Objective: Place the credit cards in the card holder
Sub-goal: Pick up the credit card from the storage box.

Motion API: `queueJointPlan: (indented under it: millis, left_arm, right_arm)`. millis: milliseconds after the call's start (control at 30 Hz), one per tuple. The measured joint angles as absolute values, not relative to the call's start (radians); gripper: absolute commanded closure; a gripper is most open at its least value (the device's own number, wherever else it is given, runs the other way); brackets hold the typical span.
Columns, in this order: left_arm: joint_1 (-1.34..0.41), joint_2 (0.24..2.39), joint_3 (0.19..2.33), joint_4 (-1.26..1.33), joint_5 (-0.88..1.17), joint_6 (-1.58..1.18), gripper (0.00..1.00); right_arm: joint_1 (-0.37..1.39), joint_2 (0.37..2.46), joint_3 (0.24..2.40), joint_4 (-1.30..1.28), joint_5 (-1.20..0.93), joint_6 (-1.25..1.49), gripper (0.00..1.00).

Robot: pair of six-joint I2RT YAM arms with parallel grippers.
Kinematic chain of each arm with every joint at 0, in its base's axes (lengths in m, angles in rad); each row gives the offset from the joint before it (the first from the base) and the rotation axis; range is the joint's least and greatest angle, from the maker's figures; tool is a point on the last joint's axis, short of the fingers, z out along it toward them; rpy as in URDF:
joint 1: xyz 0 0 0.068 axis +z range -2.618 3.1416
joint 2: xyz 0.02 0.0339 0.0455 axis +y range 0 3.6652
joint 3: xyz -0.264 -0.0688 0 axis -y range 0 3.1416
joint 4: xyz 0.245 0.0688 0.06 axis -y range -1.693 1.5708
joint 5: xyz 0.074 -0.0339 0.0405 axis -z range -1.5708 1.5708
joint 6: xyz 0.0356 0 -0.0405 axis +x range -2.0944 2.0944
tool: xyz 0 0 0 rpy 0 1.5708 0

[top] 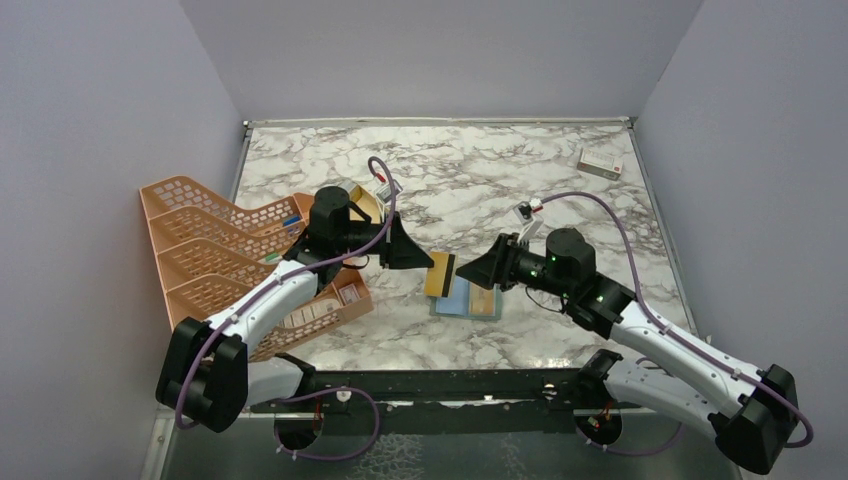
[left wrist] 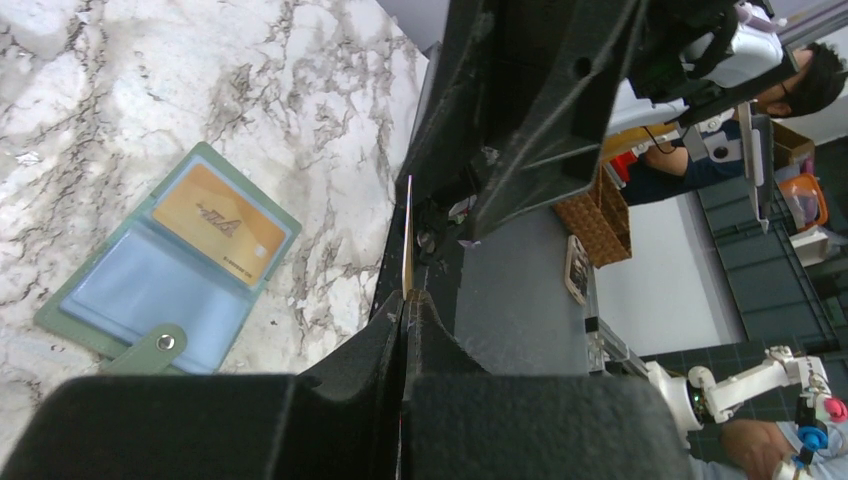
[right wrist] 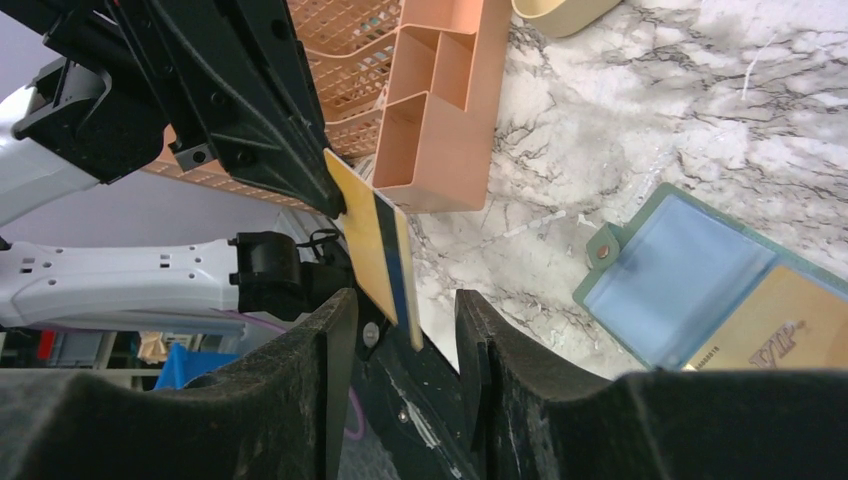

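Observation:
The credit card is held in my left gripper by the end (top: 432, 275) that has to go into the card holder's empty pocket, so next my right gripper grabs the striped end (top: 450, 275).
My left gripper (top: 425, 260) is shut on a tan-orange credit card (top: 440, 275) and holds it on edge above the table. In the left wrist view the card (left wrist: 407, 235) shows edge-on, rising from the closed jaws of the left gripper (left wrist: 408, 298). My right gripper (top: 464, 272) is open, and the card's free corner (right wrist: 378, 250) sits between the fingers of the right gripper (right wrist: 405, 300) without touching them. The card holder (top: 452, 303) lies open on the marble just below both grippers, with another credit card (top: 483, 302) in its right half. The holder (left wrist: 150, 300) and that card (left wrist: 215, 225) also show in the left wrist view.
An orange mesh organiser (top: 215, 250) stands at the left, close to my left arm. A gold oval tin (top: 366, 203) sits behind the left wrist. A white box with a red mark (top: 600, 162) lies at the far right. Grey walls enclose the table.

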State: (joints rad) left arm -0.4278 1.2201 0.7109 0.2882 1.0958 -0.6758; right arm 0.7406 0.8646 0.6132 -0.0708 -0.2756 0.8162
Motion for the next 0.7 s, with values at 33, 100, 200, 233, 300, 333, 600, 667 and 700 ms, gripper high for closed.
queueJointPlan:
  millis: [33, 100, 200, 233, 300, 333, 600, 667, 700]
  left_arm:
    - [-0.428, 1.214, 0.707, 0.295, 1.103, -0.680, 1.00]
    - [-0.428, 1.212, 0.701, 0.306, 1.115, -0.683, 1.00]
    - [-0.429, 1.212, 0.688, 0.308, 1.126, -0.686, 1.00]
    - [-0.432, 1.212, 0.683, 0.310, 1.129, -0.686, 1.00]
    - [-0.434, 1.212, 0.676, 0.313, 1.136, -0.687, 1.00]
    - [-0.434, 1.212, 0.675, 0.314, 1.138, -0.687, 1.00]
    - [-0.436, 1.202, 0.659, 0.322, 1.157, -0.695, 1.00]
    - [-0.435, 1.193, 0.655, 0.322, 1.160, -0.699, 1.00]
    - [-0.435, 1.188, 0.654, 0.322, 1.160, -0.701, 1.00]
  right_arm:
    - [0.741, 0.874, 0.613, -0.060, -0.282, 0.816, 0.60]
    - [0.741, 0.892, 0.613, -0.044, -0.298, 0.816, 0.61]
    - [0.741, 0.907, 0.613, -0.020, -0.320, 0.816, 0.63]
    - [0.741, 0.909, 0.613, -0.009, -0.327, 0.816, 0.64]
    - [0.741, 0.912, 0.613, 0.017, -0.340, 0.816, 0.67]
    - [0.741, 0.915, 0.613, 0.030, -0.347, 0.816, 0.69]
    - [0.738, 0.963, 0.612, 0.052, -0.363, 0.804, 0.97]
    - [0.736, 0.963, 0.607, 0.054, -0.365, 0.799, 0.99]
    - [0.736, 0.961, 0.604, 0.056, -0.365, 0.799, 0.99]
